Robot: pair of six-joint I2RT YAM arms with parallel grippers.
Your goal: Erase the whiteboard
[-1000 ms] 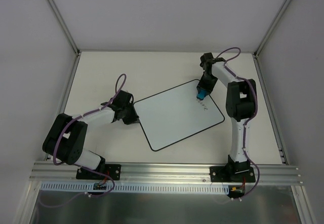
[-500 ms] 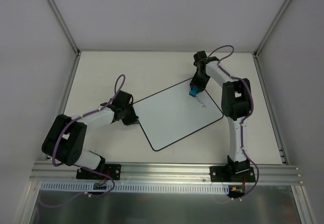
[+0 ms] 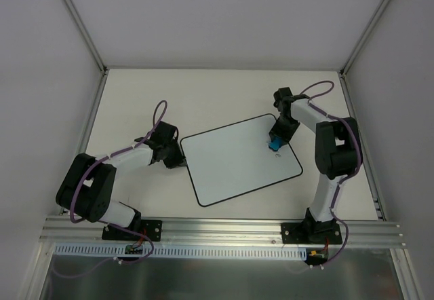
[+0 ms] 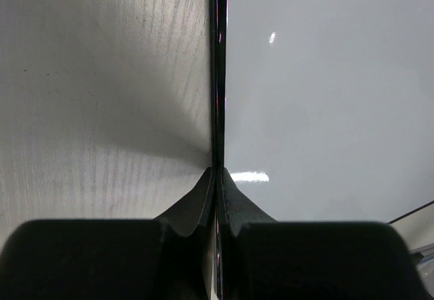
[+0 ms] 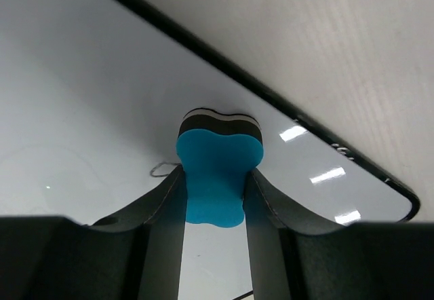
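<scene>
A thin scribble loop (image 5: pixel 163 170) is still beside the blue eraser, which is near the whiteboard's black border, so the robot's right gripper should wipe the eraser back over that loop (image 3: pixel 278 155).
The whiteboard (image 3: pixel 234 161) lies tilted in the middle of the table, white with a thin black border. My left gripper (image 3: pixel 178 159) is shut on its left edge; in the left wrist view the fingertips (image 4: pixel 230 190) pinch the black border, with the board (image 4: pixel 325 96) to the right. My right gripper (image 3: pixel 274 142) is shut on the blue eraser (image 3: pixel 274 144) and presses it on the board near its right edge. In the right wrist view the eraser (image 5: pixel 218 171) sits between the fingers on the board (image 5: pixel 81 96). A small thin scribble loop (image 5: pixel 160 171) shows left of it.
The cream table (image 3: pixel 135 96) surrounds the board, with white walls and metal posts around it. An aluminium rail (image 3: pixel 217 229) carries both arm bases at the near edge. Bare table (image 5: pixel 339 42) lies beyond the board's border in the right wrist view.
My right gripper swept the eraser from the board's far corner toward its right edge. Only a small bit of the dark scribbles near that edge still shows from above. The board shifted slightly.
</scene>
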